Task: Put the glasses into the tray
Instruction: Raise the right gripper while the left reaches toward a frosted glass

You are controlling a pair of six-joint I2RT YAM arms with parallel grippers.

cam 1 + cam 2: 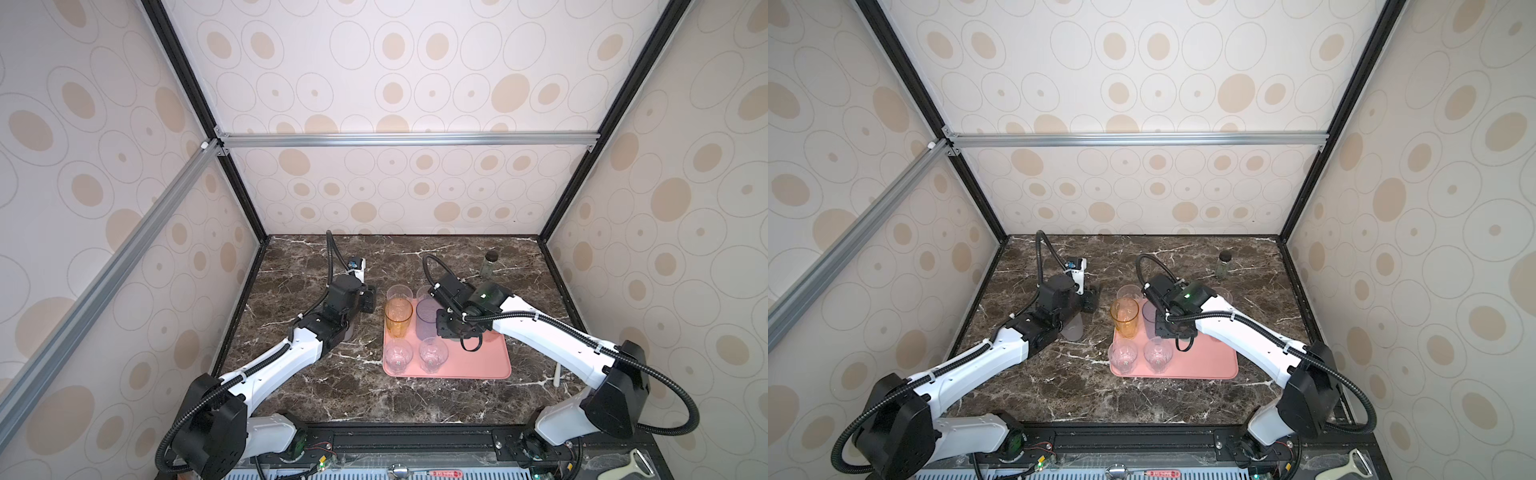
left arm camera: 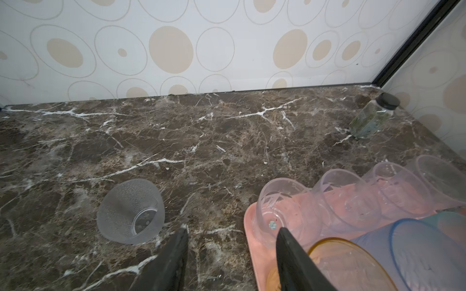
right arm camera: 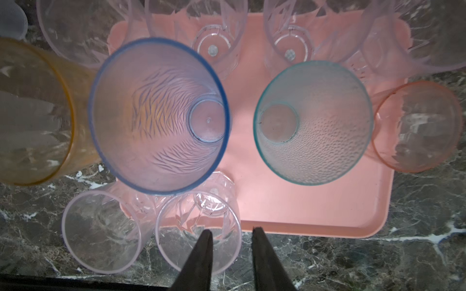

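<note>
My left gripper should pick up the nearer frosted glass (image 1: pixel 1072 328) and pass it to my right gripper, because the tray's free corner (image 1: pixel 485 361) is far from that glass.
The salmon-pink tray (image 1: pixel 478 365) holds several glasses: an amber one (image 1: pixel 398 318), a blue-purple one (image 3: pixel 158 116), a teal one (image 3: pixel 314 123), a small pink one (image 3: pixel 416 126) and clear faceted ones. My right gripper (image 3: pixel 233 230) hangs open over the tray's front. Its jaws are above the rim of a clear glass (image 3: pixel 198 226), with nothing between them. A frosted glass (image 2: pixel 131 211) stands on the marble to the left of the tray. My left gripper (image 2: pixel 232 229) is open and empty, low between that glass and the tray's left edge.
A small clear jar with a black lid (image 1: pixel 489 264) stands at the back right of the marble table. A white stick (image 1: pixel 557 376) lies right of the tray. Patterned walls close the back and sides.
</note>
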